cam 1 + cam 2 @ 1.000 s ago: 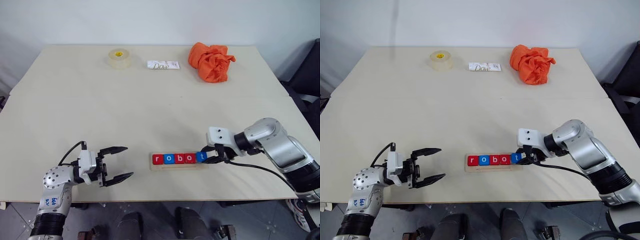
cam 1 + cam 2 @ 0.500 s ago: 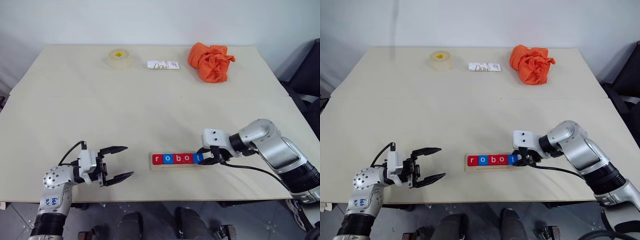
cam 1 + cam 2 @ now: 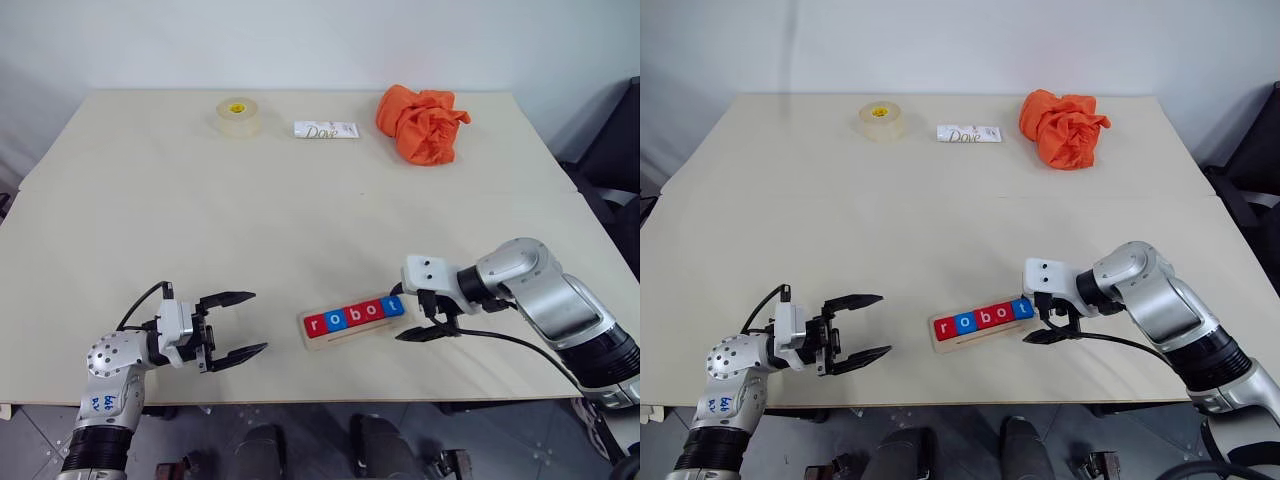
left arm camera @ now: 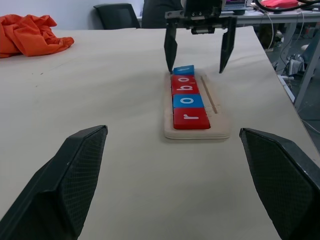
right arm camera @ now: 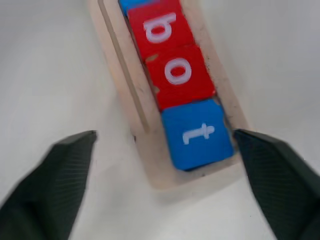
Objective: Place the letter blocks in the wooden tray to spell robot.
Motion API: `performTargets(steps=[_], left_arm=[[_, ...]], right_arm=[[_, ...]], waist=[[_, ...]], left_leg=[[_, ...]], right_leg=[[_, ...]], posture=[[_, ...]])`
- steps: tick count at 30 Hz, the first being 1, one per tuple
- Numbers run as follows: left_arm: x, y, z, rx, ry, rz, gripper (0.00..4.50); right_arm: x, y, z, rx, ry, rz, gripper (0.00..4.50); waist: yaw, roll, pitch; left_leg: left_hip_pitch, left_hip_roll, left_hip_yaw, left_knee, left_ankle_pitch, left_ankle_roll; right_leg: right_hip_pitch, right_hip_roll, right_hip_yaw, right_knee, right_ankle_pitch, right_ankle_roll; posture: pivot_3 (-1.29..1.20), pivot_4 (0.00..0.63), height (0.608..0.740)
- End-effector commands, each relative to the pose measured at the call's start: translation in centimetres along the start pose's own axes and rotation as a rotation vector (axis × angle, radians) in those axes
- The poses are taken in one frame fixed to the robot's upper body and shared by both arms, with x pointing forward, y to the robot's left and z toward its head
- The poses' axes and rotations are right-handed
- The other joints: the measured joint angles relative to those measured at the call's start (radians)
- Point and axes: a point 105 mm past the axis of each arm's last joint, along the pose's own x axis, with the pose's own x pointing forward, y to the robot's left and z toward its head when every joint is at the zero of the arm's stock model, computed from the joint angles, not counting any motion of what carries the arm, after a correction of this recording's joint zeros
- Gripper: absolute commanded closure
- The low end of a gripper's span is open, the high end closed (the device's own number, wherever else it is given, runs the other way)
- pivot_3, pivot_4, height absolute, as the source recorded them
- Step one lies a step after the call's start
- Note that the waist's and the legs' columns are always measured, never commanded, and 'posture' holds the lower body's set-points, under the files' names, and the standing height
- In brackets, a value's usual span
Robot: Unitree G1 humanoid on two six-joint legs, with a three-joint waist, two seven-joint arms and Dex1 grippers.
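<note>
My right gripper should close and push the tray's far corner (image 5: 240, 121) toward me, since the wooden tray is slanted, its blue t block end (image 3: 395, 307) farther from me.
The letter blocks (image 3: 355, 314) sit in one row on the wooden tray (image 3: 352, 338), reading r, o, b, o, t: red, blue, red, red, blue. The tray lies slanted, its right end farther from me. My right gripper (image 3: 408, 315) is open at that end, its jaws on either side of the blue t block (image 5: 197, 134) and apart from it. The left wrist view looks along the row from the red r block (image 4: 191, 118) toward the right gripper (image 4: 198, 60). My left gripper (image 3: 256, 322) hovers open and empty, left of the tray.
At the table's far side lie a tape roll (image 3: 238, 115), a white Dove bar (image 3: 325, 129) and a crumpled orange cloth (image 3: 420, 122). The tray sits close to the table's near edge (image 3: 330, 402).
My right gripper has opened and let go of the blue t block. The tray with its row has swung, its right end now farther away. The left arm stayed still.
</note>
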Motion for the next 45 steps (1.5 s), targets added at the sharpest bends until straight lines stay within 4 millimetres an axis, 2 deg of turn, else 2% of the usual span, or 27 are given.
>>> performTargets(steps=[1,6,8,10,20,35,41,45], left_arm=[[0.1,-0.1,0.4,0.021,-0.018,-0.010,0.00],[0.1,0.1,0.4,0.020,-0.018,-0.014,0.00],[0.3,0.1,0.4,0.021,-0.019,-0.017,0.00],[0.3,0.2,0.4,0.022,-0.021,-0.016,0.00],[0.2,0.2,0.4,0.017,-0.018,-0.017,0.00],[0.2,0.1,0.4,0.017,-0.015,-0.016,0.00],[0.1,0.0,0.4,0.018,-0.014,-0.015,0.00],[0.1,0.0,0.3,0.014,-0.014,-0.015,0.00]], right_arm=[[-2.0,-0.4,0.9,-0.025,-0.031,-0.062,0.02],[-2.3,-0.5,0.9,-0.030,-0.058,-0.088,0.02],[-2.4,-0.5,0.5,-0.015,-0.058,-0.092,0.39],[-2.4,-0.6,0.2,-0.013,-0.052,-0.095,0.97],[-1.9,-0.3,-0.9,0.016,-0.038,-0.077,4.47],[-0.5,-0.4,-0.8,0.006,-0.052,-0.041,4.47],[-1.4,-0.2,-0.3,-0.003,-0.053,-0.050,4.47],[-1.9,0.8,0.1,-0.008,-0.057,-0.012,4.47]], waist=[[0.000,0.000,0.000],[0.000,0.000,0.000],[0.000,0.000,0.000],[0.000,0.000,0.000],[0.000,0.000,0.000],[0.000,0.000,0.000],[0.000,0.000,0.000],[0.000,0.000,0.000]], left_leg=[[0.000,0.000,0.000,0.000,0.000,0.000],[0.000,0.000,0.000,0.000,0.000,0.000],[0.000,0.000,0.000,0.000,0.000,0.000],[0.000,0.000,0.000,0.000,0.000,0.000],[0.000,0.000,0.000,0.000,0.000,0.000],[0.000,0.000,0.000,0.000,0.000,0.000],[0.000,0.000,0.000,0.000,0.000,0.000],[0.000,0.000,0.000,0.000,0.000,0.000]], right_leg=[[0.000,0.000,0.000,0.000,0.000,0.000],[0.000,0.000,0.000,0.000,0.000,0.000],[0.000,0.000,0.000,0.000,0.000,0.000],[0.000,0.000,0.000,0.000,0.000,0.000],[0.000,0.000,0.000,0.000,0.000,0.000],[0.000,0.000,0.000,0.000,0.000,0.000],[0.000,0.000,0.000,0.000,0.000,0.000],[0.000,0.000,0.000,0.000,0.000,0.000]], posture=[[0.00,0.150,0.740],[0.00,0.150,0.740],[0.00,0.150,0.740],[0.00,0.150,0.740],[0.00,0.150,0.740],[0.00,0.150,0.740],[0.00,0.150,0.740],[0.00,0.150,0.740]])
